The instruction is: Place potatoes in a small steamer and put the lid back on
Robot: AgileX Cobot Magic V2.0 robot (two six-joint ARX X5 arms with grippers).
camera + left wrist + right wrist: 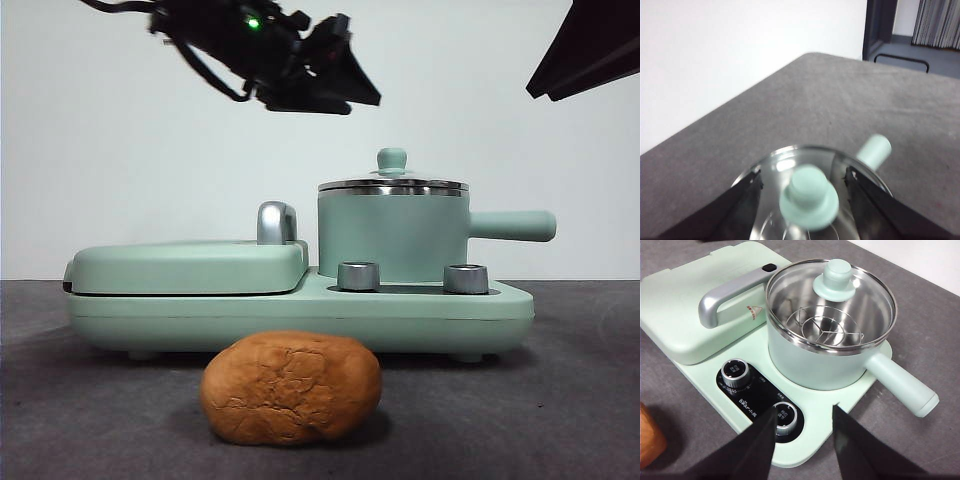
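Note:
I expect the glass lid [392,177] to come off and leave the pot standing when I lift the lid, because the steel rim [393,188] just rests along a plain seam.
The orange-brown potato [290,388] lies on the grey table in front of the appliance; its edge shows in the right wrist view [649,437]. The mint-green steamer pot [392,235] stands on the base with the glass lid [392,186] on it, handle pointing right. Through the lid [790,295] I see a wire rack inside the pot [815,365]. My left gripper [345,85] hangs open above and left of the lid. In the left wrist view, the left gripper [802,182] has a jaw on each side of the lid knob [809,196], not touching. My right gripper [802,415] is open and empty, high at the right [590,45].
The flat green griddle [190,265] with its chrome handle [277,222] sits left of the pot on the same base [300,312]. Two steel dials [358,276] [466,278] stand on the base's front. A white wall is behind.

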